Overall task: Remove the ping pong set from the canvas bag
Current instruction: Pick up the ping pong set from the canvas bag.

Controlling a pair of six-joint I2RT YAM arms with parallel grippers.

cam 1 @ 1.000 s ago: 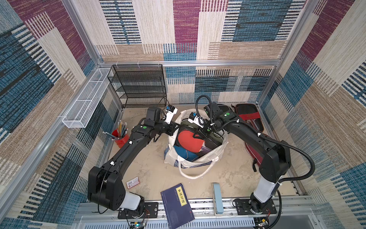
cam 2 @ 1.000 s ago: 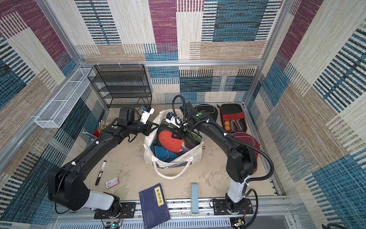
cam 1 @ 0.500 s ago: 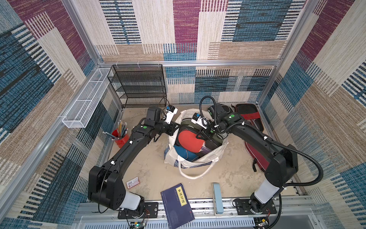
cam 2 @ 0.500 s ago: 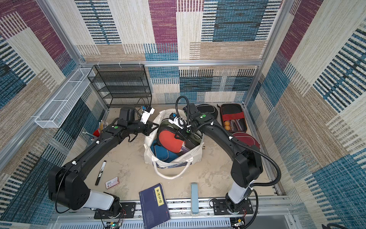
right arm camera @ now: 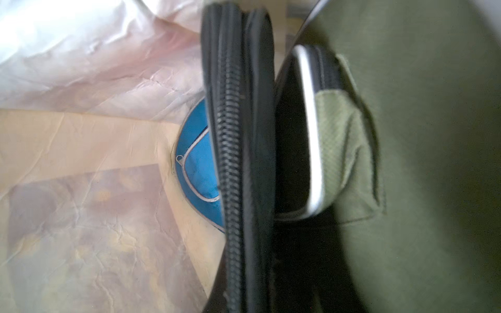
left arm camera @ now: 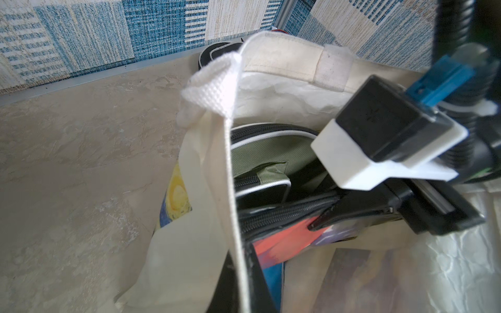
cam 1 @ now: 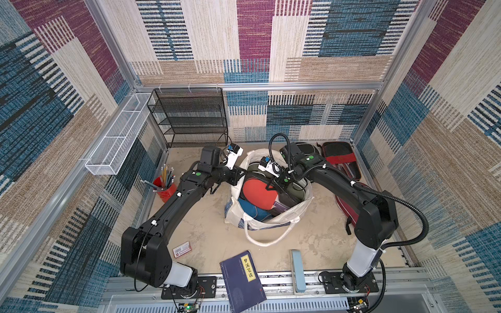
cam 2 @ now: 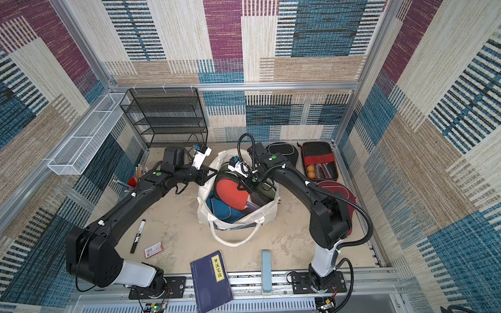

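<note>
The black, black-red and maroon cases [cam 1: 341,163] make my right gripper's side crowded, so next I lift the red-paddle case [cam 1: 259,195] free and hand it to my left gripper.
The cream canvas bag [cam 1: 294,215] [cam 2: 264,212] stands open mid-table. Inside it lie a clear case with a red paddle [cam 1: 256,189] [cam 2: 229,189], a blue case [cam 1: 250,210] [right arm camera: 196,162] and an olive case [cam 1: 298,189] [right arm camera: 420,162]. My left gripper [cam 1: 240,177] [left arm camera: 241,284] is shut on the bag's left rim [left arm camera: 230,162]. My right gripper [cam 1: 273,187] [cam 2: 244,187] [right arm camera: 244,298] reaches into the bag, shut on the red-paddle case's black zippered edge [right arm camera: 233,162]. Outside the bag at the back right lie a black case [cam 2: 282,150], a rectangular black-red case with orange balls [cam 2: 320,162] and a maroon case [cam 2: 336,189].
A dark blue book [cam 1: 244,279] and a grey-blue block [cam 1: 296,271] lie at the front edge. A small red card [cam 1: 182,248] and a marker [cam 2: 138,235] lie front left. A red pencil cup [cam 1: 165,188], black mesh rack [cam 1: 189,119] and white wire basket [cam 1: 119,135] stand at the left and back.
My right gripper has shifted a little inside the bag and closed on the red-paddle case's zippered edge. The left arm has stayed put, still holding the rim.
</note>
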